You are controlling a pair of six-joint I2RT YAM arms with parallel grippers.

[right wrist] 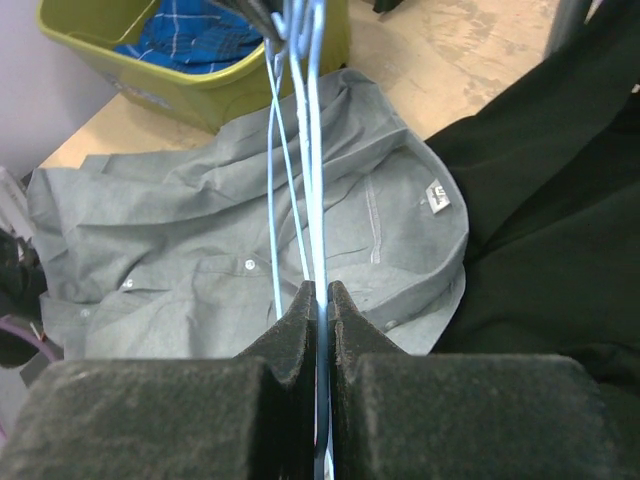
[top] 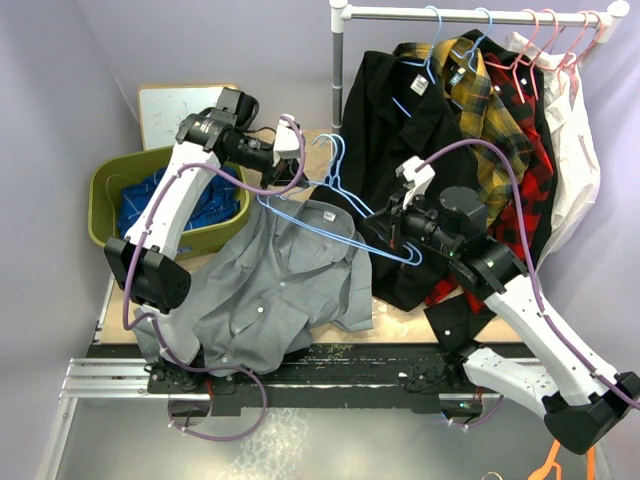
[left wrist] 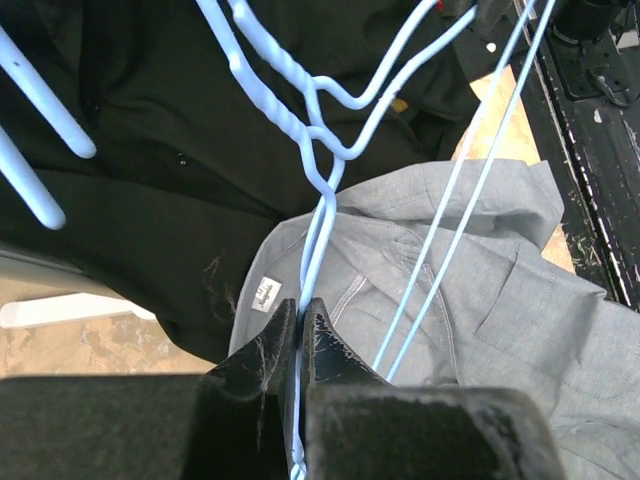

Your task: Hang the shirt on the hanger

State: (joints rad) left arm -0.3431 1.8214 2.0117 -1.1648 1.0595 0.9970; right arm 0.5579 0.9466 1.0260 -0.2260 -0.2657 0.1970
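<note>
My right gripper is holding a hanger, and a spare light-blue hanger [top: 332, 143] is lying against it. I should first pull the spare one away into the green bin with my left gripper.
The grey shirt [top: 270, 285] lies spread on the table, collar and white neck label [left wrist: 263, 293] toward the black shirt. Two light-blue hangers are held together in the air above the shirt's collar, between both grippers; their wires look doubled. My left gripper [top: 287, 172] is shut on the hangers' wires near the hook end [left wrist: 300, 322]. My right gripper [top: 398, 240] is shut on the wires at the hangers' other end [right wrist: 320, 296]. The shirt also shows below the fingers in the left wrist view [left wrist: 480, 300] and the right wrist view [right wrist: 200, 240].
A green bin [top: 108, 190] holding a blue garment [top: 140, 200] stands at the back left. A rail [top: 470, 14] on a pole [top: 338, 70] carries a black shirt [top: 385, 110], plaid shirts [top: 510, 120], a white garment [top: 572, 130] and pink hangers [top: 545, 40]. An orange hanger [top: 550, 462] lies bottom right.
</note>
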